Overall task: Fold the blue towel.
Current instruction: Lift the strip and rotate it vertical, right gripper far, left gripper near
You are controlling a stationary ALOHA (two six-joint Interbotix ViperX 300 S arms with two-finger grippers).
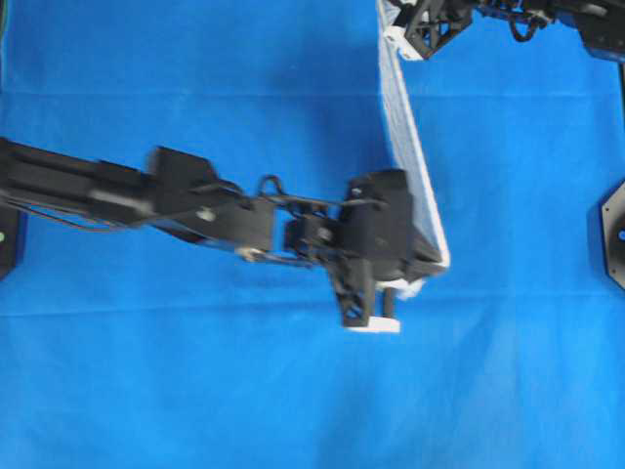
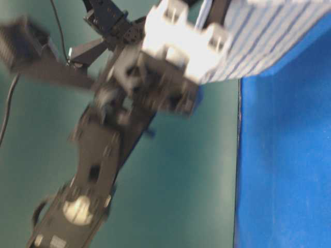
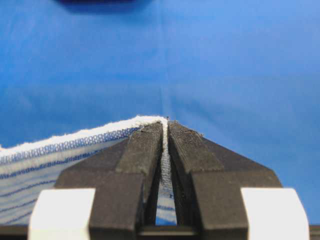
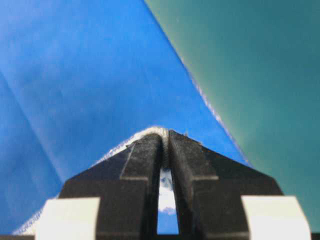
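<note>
The white towel with thin blue stripes is hanging as a narrow band [image 1: 405, 122], so my left gripper should move back together with my right gripper and lay the towel flat over the blue sheet [image 1: 347, 137].
The towel [image 1: 415, 166], white with thin blue stripes, hangs above the table and shows from overhead as a narrow band seen nearly edge-on. My left gripper [image 1: 388, 301] is shut on its near corner. In the left wrist view the hem [image 3: 100, 131] runs off to the left and the cloth is pinched between the black fingers [image 3: 145, 150]. My right gripper [image 1: 402, 37] is shut on the far corner at the top of the overhead view. In the right wrist view the white hem [image 4: 150, 132] curls over the closed fingertips. The table-level view shows the striped cloth [image 2: 269, 41] at top right.
A large plain blue sheet [image 1: 195, 371] covers the table under both arms. Its edge [image 2: 239, 155] meets the green surface [image 2: 181, 181] in the table-level view. A black arm base [image 1: 615, 230] stands at the right edge, and the left arm [image 1: 117, 191] stretches in from the left.
</note>
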